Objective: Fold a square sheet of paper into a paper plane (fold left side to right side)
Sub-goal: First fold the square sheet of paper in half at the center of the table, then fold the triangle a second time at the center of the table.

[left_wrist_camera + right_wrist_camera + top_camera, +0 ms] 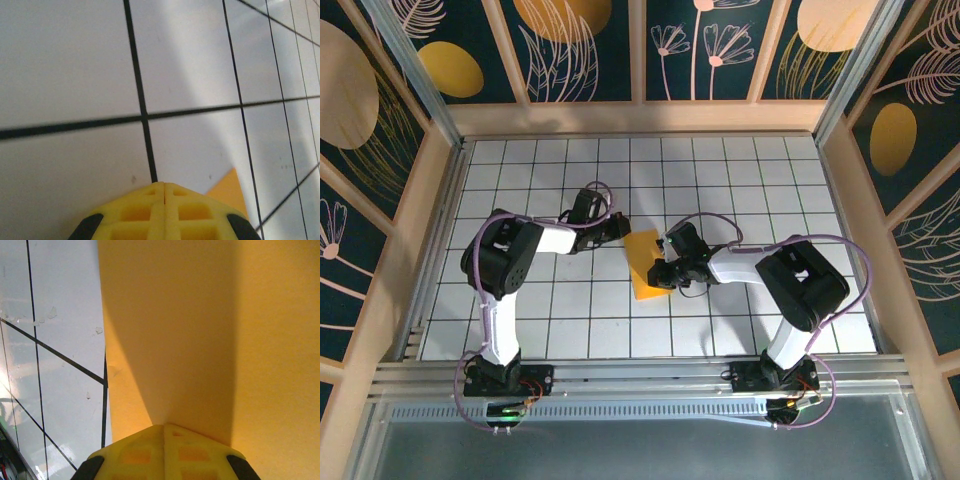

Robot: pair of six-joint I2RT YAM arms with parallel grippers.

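Next, my left gripper moves back and presses the paper's folded edge midway (634, 265) before my right gripper lifts off, because my left gripper is past the paper's far corner.
The orange-yellow sheet of paper (643, 268) lies flat on the white grid table as a slightly tilted oblong, about twice as long as wide, between the two arms. My right gripper (662, 270) is shut, its tip resting on the paper's right part. In the right wrist view the joined yellow fingertips (164, 428) touch the paper (200, 330), whose left edge runs straight up the tiles. My left gripper (622, 229) is shut just beyond the paper's upper left corner. In the left wrist view its fingertips (164, 186) hover above bare tile, with one paper corner (229, 192) beside them at the right.
Wooden walls with dark floral panels (640, 50) enclose the table on three sides. A metal rail (640, 375) carrying both arm bases runs along the near edge. White tiles (770, 180) stretch behind and beside the arms.
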